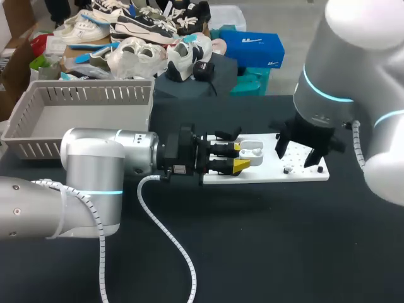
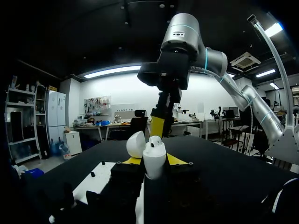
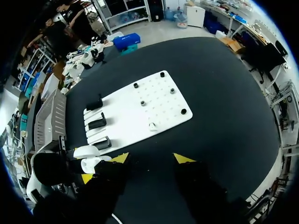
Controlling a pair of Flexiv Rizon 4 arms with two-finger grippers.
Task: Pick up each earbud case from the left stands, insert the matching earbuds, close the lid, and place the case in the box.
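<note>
The small white earbud [image 3: 153, 126] takes up a gap in the rows of black pegs [image 3: 142, 103], so the robot should expect to find a peg hidden beneath the earbud when lifting it.
A white earbud case [image 1: 252, 151] with its lid [image 2: 136, 143] hinged open is held upright between the yellow tips of my left gripper [image 1: 241, 156], just over the white stand board [image 1: 265, 172]. In the left wrist view the case [image 2: 154, 161] stands between the fingers, and my right arm's yellow-tipped fingers [image 2: 159, 125] hang right behind it. My right gripper [image 3: 152, 158] is above the board [image 3: 140, 107], open with nothing between its tips. A small white earbud [image 3: 152, 126] lies on the board. The held case [image 3: 88, 157] sits beside the right gripper.
A grey slatted basket [image 1: 88, 113] stands at the back left of the black table. Three black stands [image 3: 97, 123] sit at one end of the board and several black pegs [image 3: 172, 91] dot the other. My left arm's cable [image 1: 170, 243] trails over the near table.
</note>
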